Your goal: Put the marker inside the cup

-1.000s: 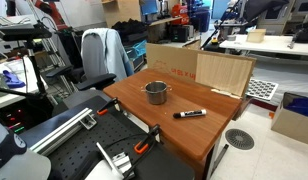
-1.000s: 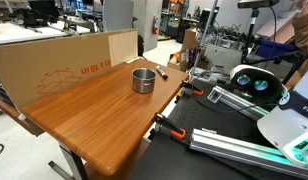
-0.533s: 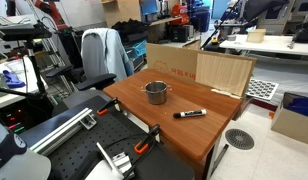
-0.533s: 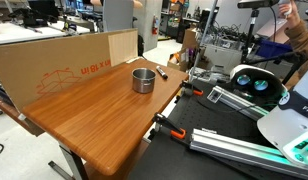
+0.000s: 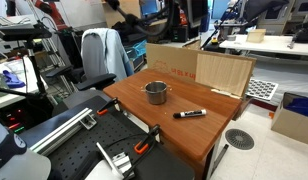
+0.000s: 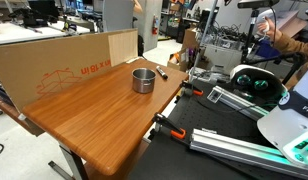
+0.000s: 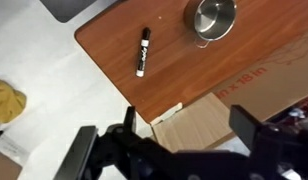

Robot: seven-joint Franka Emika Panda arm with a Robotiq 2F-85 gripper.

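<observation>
The robot's fingers face the marker's long sides and the marker is clear of the cup, so the gripper keeps going down until the fingers close at the marker's white end.
The marker lies flat on the wooden table, black with a white label, to the side of the cup. The cup is a short silvery metal cylinder standing upright near the table's middle. Both also show in an exterior view, cup and marker, and in the wrist view, marker and cup. My gripper hangs high above the table's edge and the cardboard, open and empty, well apart from both. It is seen at the top of an exterior view.
A large cardboard box stands along one table edge, also seen in an exterior view and under my gripper. Orange clamps and metal rails sit by the robot base. Chairs and benches surround the table.
The marker and cup have not moved. My gripper has moved down and sideways, and people in the background have shifted.
</observation>
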